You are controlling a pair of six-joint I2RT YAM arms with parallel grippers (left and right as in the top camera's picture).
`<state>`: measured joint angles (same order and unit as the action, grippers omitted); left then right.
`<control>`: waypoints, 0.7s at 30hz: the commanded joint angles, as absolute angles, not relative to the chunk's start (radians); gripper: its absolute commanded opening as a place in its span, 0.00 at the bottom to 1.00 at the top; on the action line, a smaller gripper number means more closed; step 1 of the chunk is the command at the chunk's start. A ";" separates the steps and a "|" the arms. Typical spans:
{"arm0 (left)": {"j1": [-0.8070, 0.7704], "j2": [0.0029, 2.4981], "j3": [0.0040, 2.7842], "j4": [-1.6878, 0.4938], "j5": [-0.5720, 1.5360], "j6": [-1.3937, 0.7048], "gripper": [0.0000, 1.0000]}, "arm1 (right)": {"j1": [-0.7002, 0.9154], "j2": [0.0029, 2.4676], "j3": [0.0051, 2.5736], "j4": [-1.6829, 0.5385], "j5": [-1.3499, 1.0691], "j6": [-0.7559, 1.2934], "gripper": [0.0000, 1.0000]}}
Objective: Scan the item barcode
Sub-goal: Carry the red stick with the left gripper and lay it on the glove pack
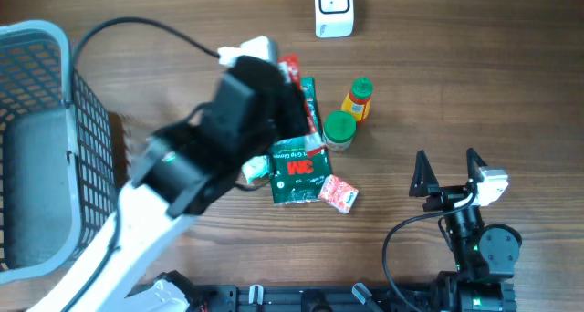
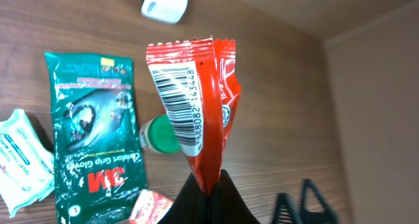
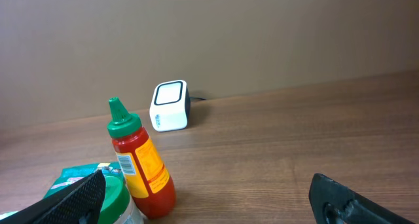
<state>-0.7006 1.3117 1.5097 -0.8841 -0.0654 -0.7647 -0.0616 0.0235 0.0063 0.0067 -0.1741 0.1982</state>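
The red snack packet [image 1: 313, 142] is above the clear side of the green gloves pack [image 1: 294, 169]. My left gripper should continue to lower the packet and let it go there.
My left gripper [image 2: 211, 185] is shut on the bottom end of a red snack packet [image 2: 196, 99], which it holds upright above the table. The packet's white barcode panel [image 2: 178, 99] faces the left wrist camera. From overhead a long strip of the packet [image 1: 290, 68] shows past the left gripper [image 1: 281, 86]. The white scanner [image 1: 333, 9] stands at the table's far edge, beyond and to the right of the packet; it also shows in the wrist views as the scanner [image 2: 165, 1] and the scanner [image 3: 170, 106]. My right gripper [image 1: 447, 173] rests open at the front right with nothing in it, seen also as the right gripper [image 3: 209, 204].
A green 3M gloves pack [image 1: 299, 157], a white wipes packet [image 1: 255, 169] and a small red-and-white packet [image 1: 338, 193] lie under the left arm. A green-lidded jar [image 1: 339, 130] and a red sauce bottle [image 1: 359, 99] stand beside them. A wire basket [image 1: 36, 148] fills the left edge.
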 commanded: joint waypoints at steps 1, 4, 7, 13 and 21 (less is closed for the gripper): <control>-0.748 1.417 1.522 -0.880 -0.136 -0.774 0.04 | -0.065 0.023 0.005 0.010 -0.157 0.210 1.00; -0.749 1.505 1.522 -0.896 -0.205 -0.774 0.04 | -0.065 0.023 0.005 0.010 -0.157 0.210 1.00; -0.748 1.562 1.520 -0.987 -0.319 -0.790 0.04 | -0.065 0.023 0.005 0.010 -0.157 0.210 1.00; -0.756 1.644 1.454 -1.010 -0.292 -0.900 0.04 | -0.065 0.023 0.005 0.010 -0.157 0.210 1.00; -0.722 1.793 1.348 -0.893 -0.287 -0.928 0.04 | -0.065 0.023 0.005 0.010 -0.157 0.210 1.00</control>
